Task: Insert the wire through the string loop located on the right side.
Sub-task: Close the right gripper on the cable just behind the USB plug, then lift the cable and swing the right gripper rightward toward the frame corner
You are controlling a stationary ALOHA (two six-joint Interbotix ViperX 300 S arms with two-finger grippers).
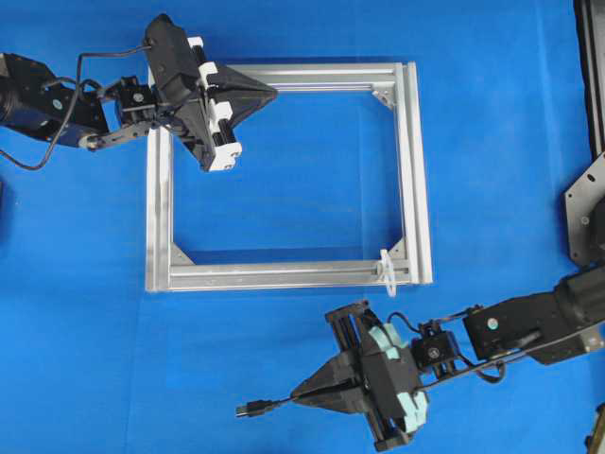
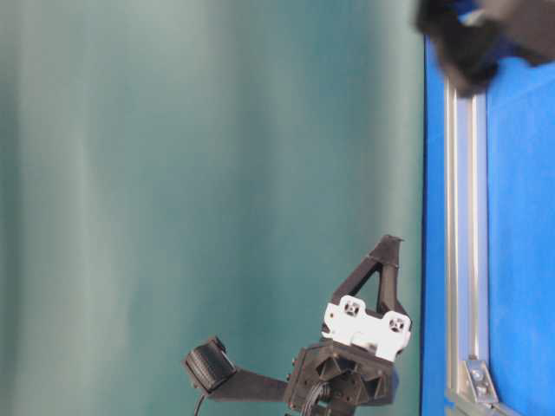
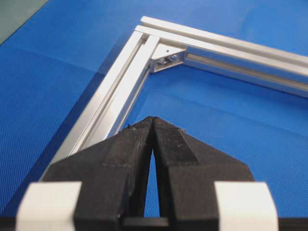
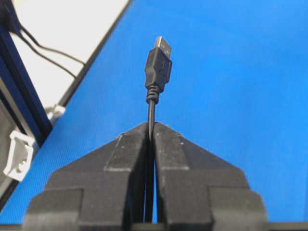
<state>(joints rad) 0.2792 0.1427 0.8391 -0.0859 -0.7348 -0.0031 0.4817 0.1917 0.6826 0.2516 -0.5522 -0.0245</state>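
The plug (image 1: 255, 409) lies past the string loop and points away from it, so the robot's right gripper should move the wire back to the loop's side that faces the black stand.
My right gripper (image 1: 296, 397) is shut on the wire (image 1: 269, 408) in front of the frame; the small black plug (image 1: 248, 410) sticks out to the left. In the right wrist view the wire (image 4: 151, 113) runs up from my right gripper (image 4: 152, 126) to the plug (image 4: 158, 70). The whitish string loop (image 1: 388, 270) hangs on the frame's near right corner, up and to the right of the plug. My left gripper (image 1: 272, 91) is shut on nothing over the frame's far rail. Its tips (image 3: 153, 120) meet above the blue mat.
The silver aluminium frame (image 1: 414, 170) lies on the blue mat, with corner brackets (image 3: 167, 57) inside. A black stand (image 1: 588, 203) sits at the right edge. In the table-level view the frame's rail (image 2: 462, 260) runs upright, with the left arm (image 2: 355, 347) at the bottom.
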